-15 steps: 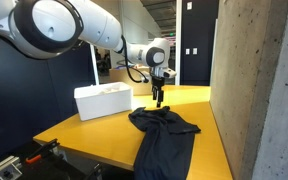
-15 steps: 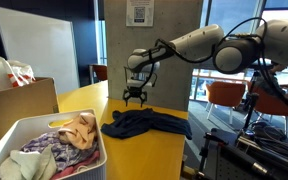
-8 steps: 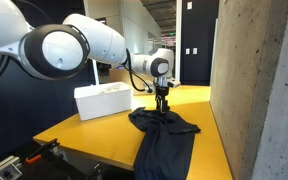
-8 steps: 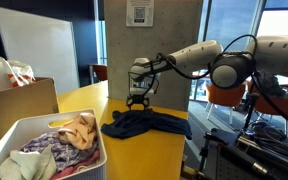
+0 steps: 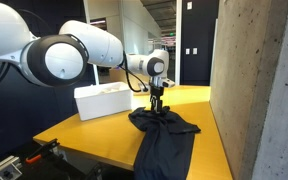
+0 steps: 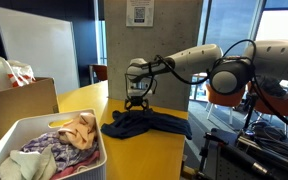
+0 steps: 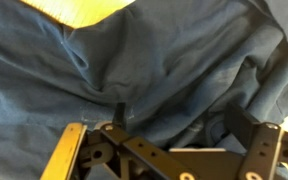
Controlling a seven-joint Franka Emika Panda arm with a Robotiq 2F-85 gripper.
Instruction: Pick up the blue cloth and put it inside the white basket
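Observation:
I keep lowering my gripper's open fingers, which straddle a raised fold of the blue cloth (image 7: 181, 108), until the fold (image 6: 135, 113) fills the gap between them, then close them.
The dark blue cloth (image 5: 166, 126) lies crumpled on the yellow table (image 5: 94, 130) and hangs over its near edge. It also shows in an exterior view (image 6: 144, 124) and fills the wrist view (image 7: 134, 70). My gripper (image 5: 156, 108) points straight down with its tips at the cloth's far edge, also seen in an exterior view (image 6: 136, 103). In the wrist view the gripper (image 7: 182, 120) is open, its fingers spread over the folds with nothing between them. The white basket (image 5: 104, 101) stands on the table beside the cloth; in an exterior view the basket (image 6: 4, 140) holds several clothes.
A cardboard box (image 6: 24, 105) stands beside the basket. A concrete pillar (image 5: 254, 90) rises close to the table's side. Chairs (image 6: 229, 100) and equipment stand beyond the table's edge.
My gripper has come down from above the cloth until its tips reach the fabric. The cloth and the basket have not moved.

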